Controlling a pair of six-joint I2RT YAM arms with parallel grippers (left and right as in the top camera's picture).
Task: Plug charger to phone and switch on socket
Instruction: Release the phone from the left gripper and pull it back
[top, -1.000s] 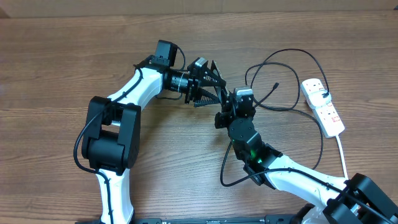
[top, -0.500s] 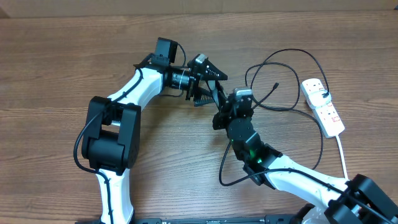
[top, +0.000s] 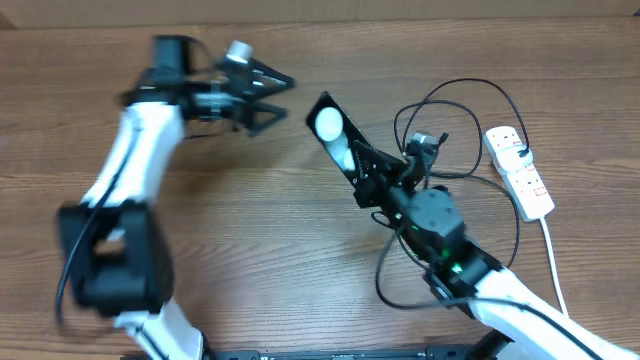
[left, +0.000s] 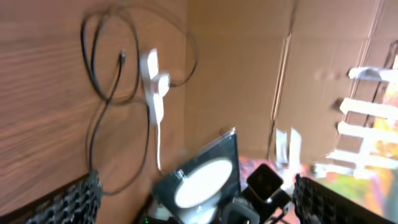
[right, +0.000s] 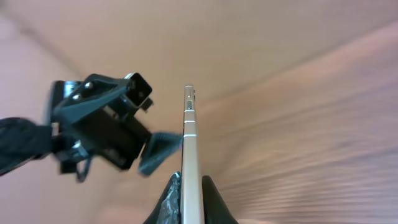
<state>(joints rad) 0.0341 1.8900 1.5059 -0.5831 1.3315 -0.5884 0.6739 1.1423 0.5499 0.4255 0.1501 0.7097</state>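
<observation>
I should move my left gripper back, because the phone (top: 342, 142) slants across its way. My left gripper should then take the phone's loose end (top: 322, 108) once my right gripper turns the phone.
My right gripper (top: 362, 168) is shut on the phone (top: 330, 125), a black glossy slab with white round spots, and holds it tilted above the table. In the right wrist view the phone (right: 189, 143) stands edge-on, pinched between the fingertips of the right gripper (right: 189, 200). My left gripper (top: 285, 97) hangs open and empty to the phone's left, well apart from it. From the left wrist view the phone (left: 202, 180) shows ahead between the spread fingers (left: 78, 198). The charger (top: 470, 85) loops on the table, its connector tip (top: 443, 135) lying free. The socket (top: 520, 170) lies at the far right.
The wooden table (top: 250, 230) carries the arms. My right arm's own thick cable (top: 385, 285) loops near the front. A cardboard wall (left: 249, 74) stands behind the socket (left: 152, 81) and the charger (left: 99, 93).
My left gripper opened, let go of the phone and swung away to the left. My right gripper kept the phone and shifted a little to the right.
</observation>
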